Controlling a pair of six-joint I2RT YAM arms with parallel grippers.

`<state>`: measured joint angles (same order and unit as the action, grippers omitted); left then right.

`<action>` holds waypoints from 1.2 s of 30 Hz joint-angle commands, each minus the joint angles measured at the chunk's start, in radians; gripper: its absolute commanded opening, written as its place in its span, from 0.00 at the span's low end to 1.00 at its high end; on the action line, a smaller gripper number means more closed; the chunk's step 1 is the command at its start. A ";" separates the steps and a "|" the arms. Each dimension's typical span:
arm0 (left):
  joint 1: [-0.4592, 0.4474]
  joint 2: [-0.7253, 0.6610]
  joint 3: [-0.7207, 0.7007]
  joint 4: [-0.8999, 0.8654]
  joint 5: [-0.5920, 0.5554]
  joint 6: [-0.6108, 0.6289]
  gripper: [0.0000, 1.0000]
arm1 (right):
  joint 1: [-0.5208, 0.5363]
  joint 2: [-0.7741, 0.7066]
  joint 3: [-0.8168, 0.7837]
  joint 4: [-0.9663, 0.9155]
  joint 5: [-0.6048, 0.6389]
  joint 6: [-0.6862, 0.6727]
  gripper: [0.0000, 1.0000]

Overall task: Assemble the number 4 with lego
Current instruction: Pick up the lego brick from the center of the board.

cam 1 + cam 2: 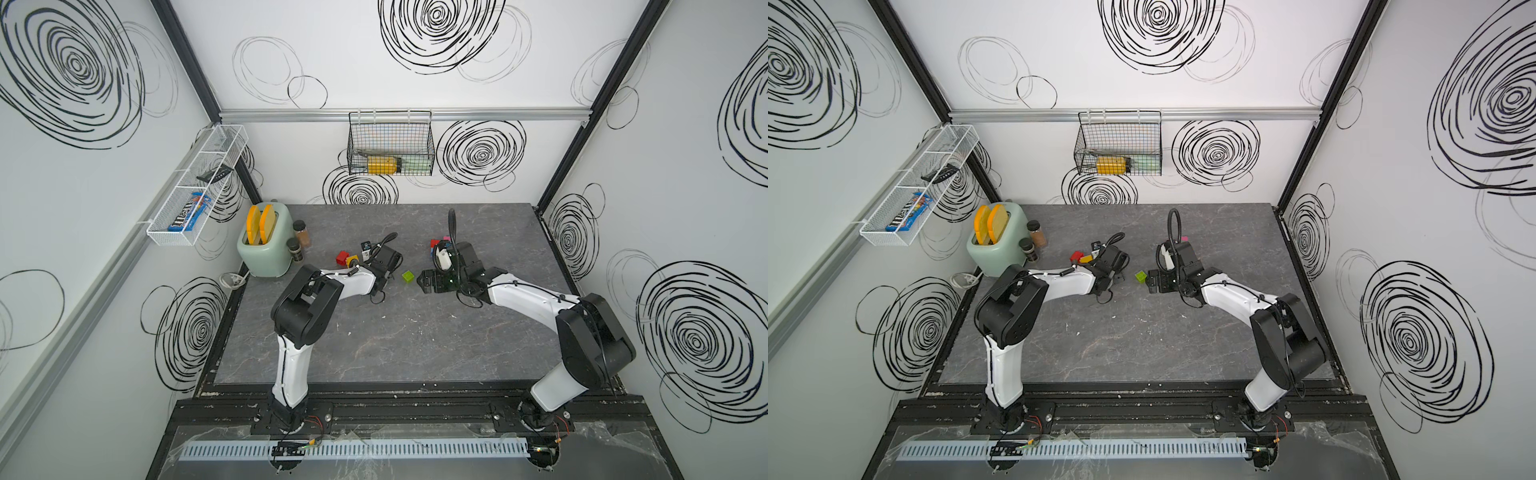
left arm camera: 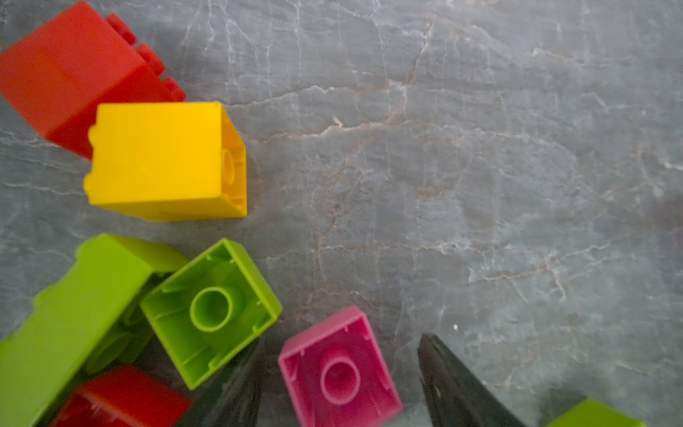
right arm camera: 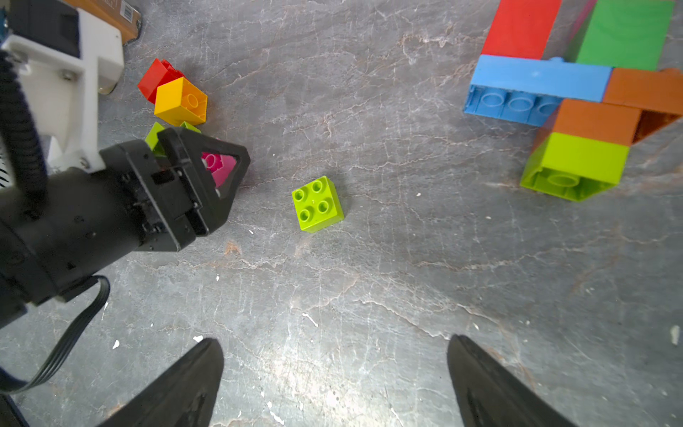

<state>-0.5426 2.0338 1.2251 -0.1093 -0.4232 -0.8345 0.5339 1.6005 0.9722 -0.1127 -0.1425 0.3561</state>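
The pink brick (image 2: 340, 373) is lying with its studs down. Next, my left gripper tips it up and passes it to my right gripper, which should put it down studs up.
The lego lies in two groups. In the left wrist view my left gripper (image 2: 342, 342) stands open astride a pink brick (image 2: 338, 373) lying studs down, with a gap to one finger. Beside it lie a lime square brick (image 2: 210, 310), a lime oblong brick (image 2: 66, 321), a yellow brick (image 2: 159, 159) and a red brick (image 2: 74, 70). My right gripper (image 3: 334, 351) is open over bare table. Ahead of it sits a single lime brick (image 3: 318, 203), studs up. Further right lies a joined cluster: red (image 3: 521, 29), green (image 3: 624, 33), blue (image 3: 536, 85), orange (image 3: 610, 111) and lime (image 3: 576, 162).
A mint toaster (image 1: 266, 245) with two spice jars (image 1: 301, 235) stands at the table's back left. A white plug and cable (image 1: 232, 280) lie by the left edge. A black wire basket (image 1: 390, 143) and a white wire shelf (image 1: 195, 187) hang on the walls.
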 commanded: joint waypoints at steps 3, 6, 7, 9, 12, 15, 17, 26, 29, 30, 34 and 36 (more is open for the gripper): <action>0.016 0.024 0.026 -0.001 -0.035 -0.018 0.69 | 0.002 -0.038 -0.016 -0.032 0.024 -0.022 0.99; 0.017 0.012 0.010 0.021 -0.041 -0.006 0.60 | 0.002 -0.038 -0.017 -0.035 0.029 -0.026 0.99; 0.018 0.014 0.010 0.021 -0.043 -0.005 0.58 | 0.002 -0.038 -0.018 -0.036 0.029 -0.025 0.99; 0.016 0.024 0.015 0.014 -0.040 -0.002 0.57 | 0.002 -0.039 -0.016 -0.036 0.030 -0.026 0.99; 0.015 0.026 0.014 0.007 -0.033 0.006 0.52 | 0.002 -0.040 -0.014 -0.040 0.030 -0.026 0.99; 0.009 0.001 0.003 0.015 -0.020 0.043 0.33 | 0.002 -0.049 -0.015 -0.042 0.041 -0.020 0.99; 0.004 -0.031 -0.020 0.044 0.005 0.090 0.26 | -0.005 -0.060 -0.008 -0.057 0.047 -0.004 0.99; -0.063 -0.345 -0.319 0.419 0.277 0.503 0.13 | -0.132 -0.195 -0.025 -0.061 -0.214 0.047 0.97; -0.107 -0.470 -0.501 0.724 0.411 0.636 0.08 | -0.184 -0.235 -0.031 -0.093 -0.384 0.018 0.92; -0.125 -0.499 -0.558 0.821 0.427 0.673 0.08 | -0.193 -0.244 -0.027 -0.114 -0.430 0.011 0.90; -0.191 -0.556 -0.690 1.075 0.466 0.865 0.09 | -0.178 -0.267 -0.001 -0.200 -0.574 -0.047 0.87; -0.208 -0.560 -0.713 1.133 0.503 0.938 0.09 | -0.153 -0.271 0.009 -0.229 -0.609 -0.068 0.85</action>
<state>-0.7376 1.4864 0.5411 0.7551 -0.0059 -0.0956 0.3527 1.3460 0.9554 -0.2508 -0.6041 0.3397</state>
